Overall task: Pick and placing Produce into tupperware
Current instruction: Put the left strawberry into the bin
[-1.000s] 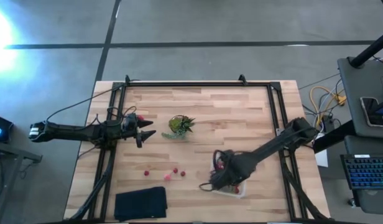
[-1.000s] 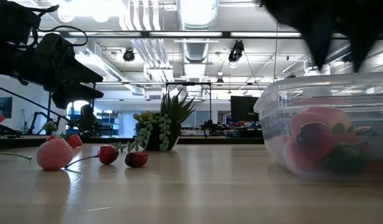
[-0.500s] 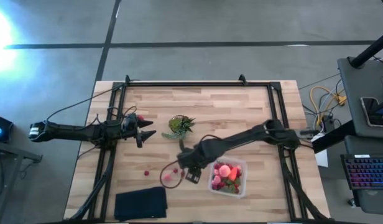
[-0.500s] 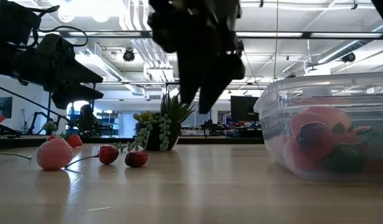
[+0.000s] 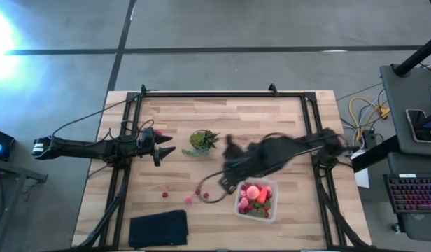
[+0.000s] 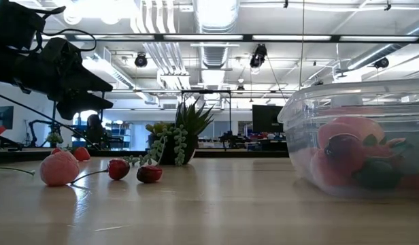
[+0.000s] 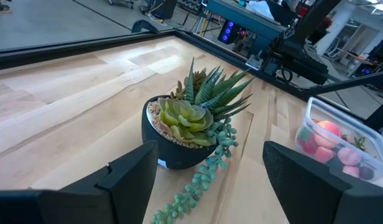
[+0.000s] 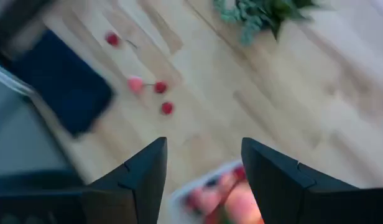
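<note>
The red piece [image 5: 158,132] is next to my left gripper and a long way from my right gripper, so next I move my right gripper back and reach down with my left gripper.
The clear tupperware [image 5: 256,200] stands near the table's front right and holds a peach-pink round piece, an orange-red piece and some dark ones [image 6: 349,153]. Several loose red and pink berries [image 5: 190,196] lie on the wood to its left, also in the right wrist view [image 8: 155,88] and the low view [image 6: 118,168]. My right gripper [image 5: 224,183] hangs open, high above the table between the berries and the box, with nothing between its fingers [image 8: 204,147]. My left gripper [image 5: 166,149] rests open at the left, pointing at the plant [image 7: 210,149].
A potted succulent with a trailing green strand [image 5: 203,141] stands mid-table. A flat black pad [image 5: 158,228] lies at the front left. Another red piece [image 5: 150,130] lies beside the left arm. Black frame rails [image 5: 222,94] run along the table's edges.
My right gripper swung from over the tupperware toward the table's left, over the loose berries. It then rose steeply, out of the low view, rolling as it went. The berries and the box lie as before.
</note>
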Controlling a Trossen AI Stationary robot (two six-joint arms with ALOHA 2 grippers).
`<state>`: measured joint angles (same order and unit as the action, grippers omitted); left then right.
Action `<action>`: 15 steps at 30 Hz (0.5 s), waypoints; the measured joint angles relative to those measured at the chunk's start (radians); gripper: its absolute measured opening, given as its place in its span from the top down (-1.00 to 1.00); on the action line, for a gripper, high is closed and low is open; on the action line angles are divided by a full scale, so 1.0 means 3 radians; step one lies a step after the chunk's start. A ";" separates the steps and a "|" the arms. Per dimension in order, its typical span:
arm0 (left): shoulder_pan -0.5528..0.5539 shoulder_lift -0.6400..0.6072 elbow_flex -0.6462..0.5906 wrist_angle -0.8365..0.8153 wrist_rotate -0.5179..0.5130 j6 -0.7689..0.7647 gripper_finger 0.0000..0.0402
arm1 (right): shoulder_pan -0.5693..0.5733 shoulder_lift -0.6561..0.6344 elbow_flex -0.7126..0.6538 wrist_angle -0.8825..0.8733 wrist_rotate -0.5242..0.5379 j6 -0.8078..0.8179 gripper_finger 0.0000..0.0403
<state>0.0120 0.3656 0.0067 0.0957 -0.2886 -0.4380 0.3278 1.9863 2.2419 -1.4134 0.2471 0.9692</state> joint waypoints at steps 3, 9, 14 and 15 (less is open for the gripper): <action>0.0000 -0.0003 0.0000 0.0004 -0.0003 0.0020 -0.38 | 0.0067 -0.0301 0.0213 -0.0149 0.0029 0.0801 0.03; 0.0000 0.0001 0.0000 0.0002 -0.0011 0.0028 -0.38 | 0.0582 -0.0732 0.0274 0.0642 0.1242 0.0166 0.02; 0.0000 -0.0005 0.0000 0.0005 -0.0013 -0.0007 -0.38 | 0.1036 -0.0808 0.0255 0.0474 0.2747 0.0066 0.02; 0.0000 -0.0005 0.0000 0.0005 -0.0003 -0.0054 -0.38 | 0.1100 -0.0836 0.0257 0.0295 0.2891 0.0177 0.02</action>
<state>0.0120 0.3641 0.0067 0.0972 -0.2895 -0.4542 0.6578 1.7354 2.3191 -1.3250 1.1144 1.0222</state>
